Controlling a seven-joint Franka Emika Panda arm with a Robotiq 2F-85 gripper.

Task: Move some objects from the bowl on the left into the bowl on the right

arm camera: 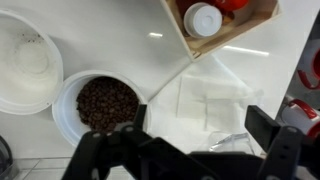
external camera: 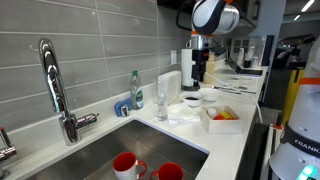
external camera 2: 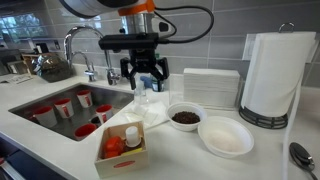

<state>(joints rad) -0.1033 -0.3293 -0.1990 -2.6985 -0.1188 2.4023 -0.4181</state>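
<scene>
The filled bowl's rim (arm camera: 146, 108) beside the white cloth has my gripper's open fingers aligned across it, so I keep lowering until they straddle that rim (external camera 2: 169, 117), then close.
A white bowl of dark brown pieces (external camera 2: 185, 117) stands on the white counter, with an empty white bowl (external camera 2: 226, 137) beside it to the right. In the wrist view the filled bowl (arm camera: 100, 105) is at lower left and the empty bowl (arm camera: 25, 60) is at the far left. My gripper (external camera 2: 145, 72) hangs open and empty above the counter, left of the filled bowl and well above it. Its fingers (arm camera: 200, 135) spread over a white cloth (arm camera: 205, 95) and a clear glass (arm camera: 232, 135). It also shows in an exterior view (external camera: 200, 68).
A wooden box (external camera 2: 122, 150) with a white-capped bottle and red items sits at the counter's front. A paper towel roll (external camera 2: 272, 75) stands at the right. The sink (external camera 2: 60, 110) holds several red cups. A faucet (external camera: 55, 85) and tiled wall lie behind.
</scene>
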